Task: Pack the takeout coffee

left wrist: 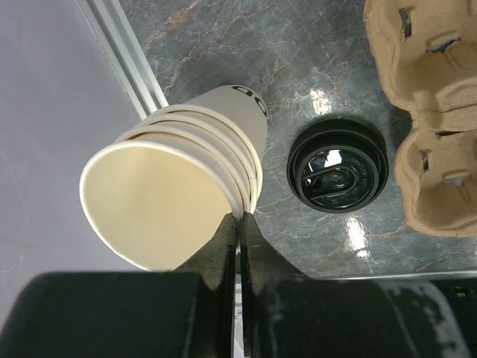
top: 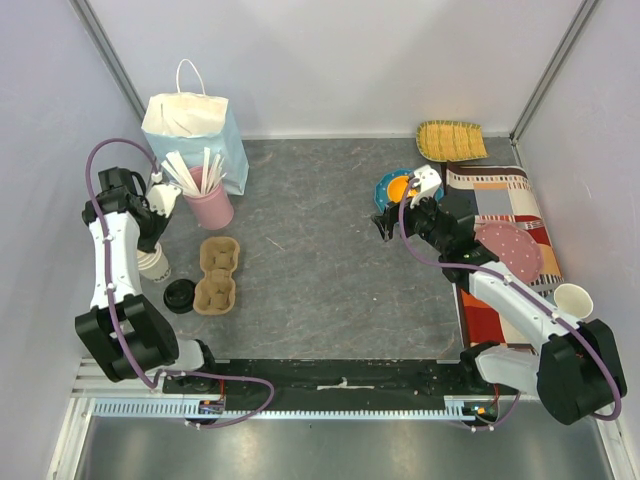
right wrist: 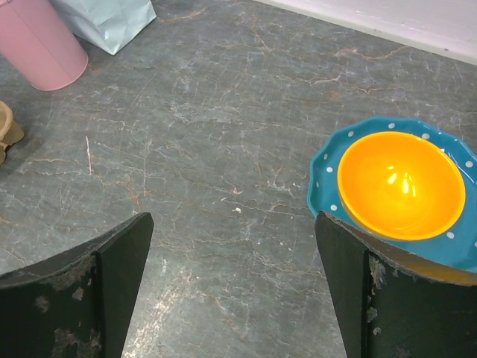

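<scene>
The nested cream paper cups (top: 154,265) are in my left gripper, out of my right gripper's reach, so next I carry the stack past the cup carrier, to where both grippers meet.
No lidded white cup shows in any view. A loose black lid (top: 180,295) lies on the table, also in the left wrist view (left wrist: 337,170). My left gripper (top: 152,240) (left wrist: 240,218) is shut on the rim of a tilted stack of lidless cream paper cups (top: 155,264) (left wrist: 179,186) at the left edge, just left of the lid. I cannot tell whether the stack touches the table. My right gripper (top: 385,225) (right wrist: 235,224) is open and empty over bare table, right of centre.
A cardboard cup carrier (top: 215,275) (left wrist: 432,112) lies right of the lid. A pink cup of white sticks (top: 210,205) (right wrist: 41,37) and a paper bag (top: 195,135) stand behind. A blue plate (right wrist: 328,171) with an orange bowl (right wrist: 399,183) is by my right fingers. A patchwork cloth (top: 505,205) lies on the right.
</scene>
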You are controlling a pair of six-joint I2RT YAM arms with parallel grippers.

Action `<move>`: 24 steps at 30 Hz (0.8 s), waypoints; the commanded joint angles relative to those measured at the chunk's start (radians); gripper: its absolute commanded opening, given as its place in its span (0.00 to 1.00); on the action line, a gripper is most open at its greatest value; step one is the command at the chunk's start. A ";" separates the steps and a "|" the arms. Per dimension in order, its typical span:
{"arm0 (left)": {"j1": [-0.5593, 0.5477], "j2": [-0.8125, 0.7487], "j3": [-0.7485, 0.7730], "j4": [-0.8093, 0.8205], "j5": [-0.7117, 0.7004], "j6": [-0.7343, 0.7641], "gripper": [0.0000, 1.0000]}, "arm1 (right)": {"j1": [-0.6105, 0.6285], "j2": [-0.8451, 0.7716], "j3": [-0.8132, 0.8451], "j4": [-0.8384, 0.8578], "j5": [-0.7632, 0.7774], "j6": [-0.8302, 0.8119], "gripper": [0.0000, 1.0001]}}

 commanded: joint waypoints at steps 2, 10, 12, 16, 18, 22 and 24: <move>0.003 -0.026 0.050 0.002 -0.019 0.039 0.02 | 0.008 0.014 0.035 0.014 0.004 -0.010 0.98; 0.003 -0.052 0.134 -0.023 -0.019 0.040 0.02 | 0.011 0.016 0.036 0.013 0.001 -0.012 0.98; 0.002 -0.052 0.135 -0.035 -0.001 0.043 0.02 | 0.013 0.016 0.035 0.014 0.000 -0.012 0.98; -0.004 -0.038 0.089 -0.017 -0.019 0.040 0.02 | 0.014 0.016 0.033 0.019 -0.003 -0.012 0.98; -0.003 -0.067 0.069 0.058 -0.080 0.048 0.02 | 0.014 0.016 0.035 0.019 -0.005 -0.012 0.98; -0.043 -0.067 -0.029 0.088 -0.086 0.051 0.02 | 0.016 0.016 0.035 0.020 -0.006 -0.012 0.98; -0.046 -0.093 -0.030 0.114 -0.145 0.030 0.02 | 0.016 0.011 0.035 0.019 -0.006 -0.012 0.98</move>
